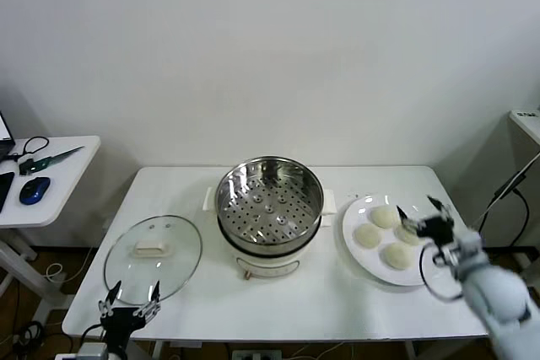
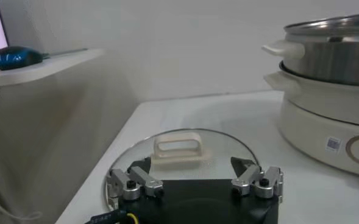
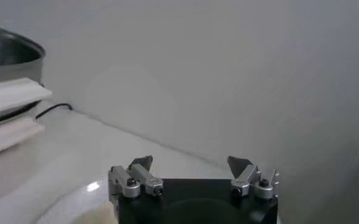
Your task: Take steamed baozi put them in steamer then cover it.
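White plate shows (image 1: pixel 389 236) between the separate baozi, so the far baozi (image 1: pixel 386 216) will come free alone and leave its neighbours in place when I lift it.
The steamer (image 1: pixel 270 200), a shiny steel pot with a perforated tray on a cream base, stands empty at the table's middle. Four cream-white baozi (image 1: pixel 369 236) lie on a flat white plate (image 1: pixel 353 252) to its right. My right gripper (image 1: pixel 419 209) is open and empty just above the plate's far right side, partly hiding one bun. The glass cover (image 1: pixel 153 257) with its cream handle (image 1: pixel 150 248) lies flat to the steamer's left. My left gripper (image 1: pixel 131 295) is open and empty at the cover's near edge. The left wrist view shows the cover (image 2: pixel 179 141), the steamer (image 2: pixel 331 91) and this gripper (image 2: pixel 190 164). The right wrist view shows the right gripper (image 3: pixel 190 162) and the steamer (image 3: pixel 8 61).
A white side table (image 1: pixel 59 166) at the far left holds a blue mouse (image 1: pixel 34 190) and a teal-handled tool (image 1: pixel 46 160). A shelf edge (image 1: pixel 527 120) and cables (image 1: pixel 506 187) are at the far right. The white wall is behind the table.
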Motion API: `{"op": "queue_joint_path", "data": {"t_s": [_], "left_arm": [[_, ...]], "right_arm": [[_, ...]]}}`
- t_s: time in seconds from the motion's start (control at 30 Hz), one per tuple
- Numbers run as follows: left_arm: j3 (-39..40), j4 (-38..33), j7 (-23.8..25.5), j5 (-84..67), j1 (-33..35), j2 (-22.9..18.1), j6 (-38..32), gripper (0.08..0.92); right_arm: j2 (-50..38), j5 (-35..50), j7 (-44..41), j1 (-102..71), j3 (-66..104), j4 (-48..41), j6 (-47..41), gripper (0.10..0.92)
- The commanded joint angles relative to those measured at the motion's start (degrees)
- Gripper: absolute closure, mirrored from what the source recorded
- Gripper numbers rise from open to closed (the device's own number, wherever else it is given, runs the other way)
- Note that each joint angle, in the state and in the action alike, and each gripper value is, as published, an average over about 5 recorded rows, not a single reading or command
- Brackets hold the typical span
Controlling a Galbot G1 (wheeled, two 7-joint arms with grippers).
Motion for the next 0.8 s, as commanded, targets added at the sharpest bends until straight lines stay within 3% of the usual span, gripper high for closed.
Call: {"op": "queue_joint_path", "data": {"t_s": [0.03,0.2,0.37,0.5,0.8], "left_arm": [[0.15,0.03,0.00,0.06,0.06,0.15,-0.31,0.177],[0.26,0.37,-0.01,0.08,0.07,0.21,-0.70,0.177],[0.53,0.44,0.02,0.17,-0.06,0.23,-0.78,0.177],[0.69,0.55,0.04,0.19,-0.20,0.16,-0.82,0.177],[0.82,0.97,0.01,0.19,-0.41,-0.04,-1.13,0.177]], "right_arm": [[-17.47,-11.23,-33.13,48.90,-47.39,-14.67,8.19,0.203],[-12.64,-13.15,-45.98,68.63,-67.53,-23.24,17.48,0.203],[-6.34,-8.90,-50.63,76.63,-79.32,-28.73,17.44,0.203],[-1.75,-4.79,-50.45,76.06,-83.43,-30.60,14.73,0.203],[7.88,-5.40,-42.08,66.77,-80.59,-37.15,9.46,0.203]]}}
